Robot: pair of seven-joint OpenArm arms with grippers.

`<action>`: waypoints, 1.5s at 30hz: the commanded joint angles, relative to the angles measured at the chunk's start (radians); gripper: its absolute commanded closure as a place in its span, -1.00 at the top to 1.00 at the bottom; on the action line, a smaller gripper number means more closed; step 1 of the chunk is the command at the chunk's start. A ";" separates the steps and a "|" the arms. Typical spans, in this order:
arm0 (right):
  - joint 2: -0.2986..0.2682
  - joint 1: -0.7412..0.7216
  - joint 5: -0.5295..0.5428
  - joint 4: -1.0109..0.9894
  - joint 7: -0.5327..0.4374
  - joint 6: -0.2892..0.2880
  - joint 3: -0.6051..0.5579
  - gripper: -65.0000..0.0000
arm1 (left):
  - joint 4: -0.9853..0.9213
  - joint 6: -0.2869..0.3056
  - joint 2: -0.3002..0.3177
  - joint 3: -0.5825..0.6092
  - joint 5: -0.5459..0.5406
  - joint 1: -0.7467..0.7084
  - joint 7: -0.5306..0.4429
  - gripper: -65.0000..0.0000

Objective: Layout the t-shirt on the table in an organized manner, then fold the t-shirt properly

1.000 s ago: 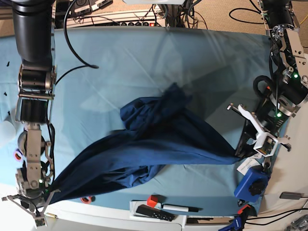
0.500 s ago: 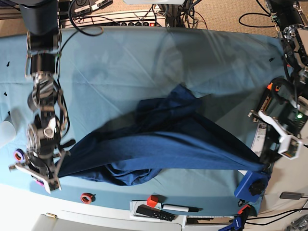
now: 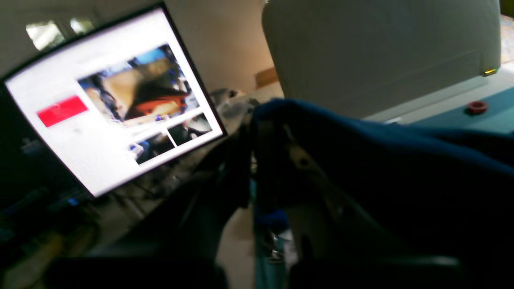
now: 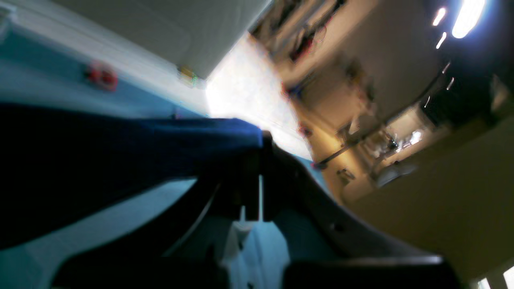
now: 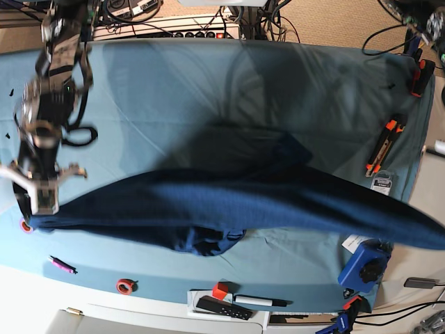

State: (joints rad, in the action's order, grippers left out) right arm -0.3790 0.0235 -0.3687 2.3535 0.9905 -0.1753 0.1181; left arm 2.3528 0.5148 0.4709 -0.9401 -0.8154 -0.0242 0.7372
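The t-shirt's lower part (image 5: 219,240) is hanging bunched up below the t-shirt's taut band (image 5: 268,203), so the robot's left gripper should raise and shake the band together with the right gripper before letting it down.
The dark navy t-shirt (image 5: 236,205) hangs as a long taut band across the table (image 5: 208,90), with a bunched part (image 5: 205,243) sagging near the front. At the band's left end my right gripper (image 5: 38,209) is shut on the cloth. In the right wrist view its fingertips (image 4: 261,144) pinch the t-shirt (image 4: 120,160) at its edge. The band's right end runs off the base view's right edge, where my left gripper is out of frame. The left wrist view shows that gripper (image 3: 251,128) shut, with the t-shirt (image 3: 381,168) draped over one finger.
A red ring (image 5: 126,285), pink marker (image 5: 61,264), red cube (image 5: 220,290), black remote (image 5: 224,307) and pen lie along the front edge. A blue clamp (image 5: 363,268) sits front right, orange-black tools (image 5: 384,144) at right. A lit monitor (image 3: 108,100) stands beyond the table.
Both arms have swung outward, the right one also toward the back, pulling the already stretched t-shirt into a wider taut band. The left arm has left the base view on the right.
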 commanded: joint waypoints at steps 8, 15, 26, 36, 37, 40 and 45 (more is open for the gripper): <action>-0.019 0.088 -0.036 0.003 -0.038 0.008 0.064 -1.00 | 0.003 0.003 0.052 -0.270 -0.088 -0.030 -0.020 -1.00; -0.020 0.090 -0.035 0.003 -0.067 0.025 0.129 -1.00 | 0.003 0.000 0.174 -0.500 -0.107 -0.042 -0.021 -1.00; 0.011 0.187 0.429 0.003 -0.148 -0.136 0.138 -1.00 | 0.003 -0.024 0.260 -0.409 -0.069 -0.081 -0.030 -1.00; 0.121 0.089 0.563 0.003 -0.203 -0.164 0.151 -1.00 | 0.003 -0.024 0.252 -0.368 -0.066 -0.081 -0.016 -1.00; 0.136 0.105 0.614 0.003 -0.201 -0.215 0.151 -1.00 | 0.003 -0.024 0.243 -0.357 -0.056 -0.082 -0.019 -1.00; 0.150 0.141 0.720 0.003 -0.227 -0.312 0.151 -1.00 | 0.003 -0.024 0.219 -0.344 -0.054 -0.092 -0.019 -1.00; 0.155 0.107 0.751 0.003 -0.266 -0.320 0.150 -1.00 | 0.003 -0.016 0.186 -0.344 -0.056 -0.114 -0.019 -1.00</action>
State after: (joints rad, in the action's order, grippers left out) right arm -0.2165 0.1432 0.3729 2.3409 0.7586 -0.5007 0.2638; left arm 2.3512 0.5076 0.6331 -1.2812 -0.8650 -0.1417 0.7483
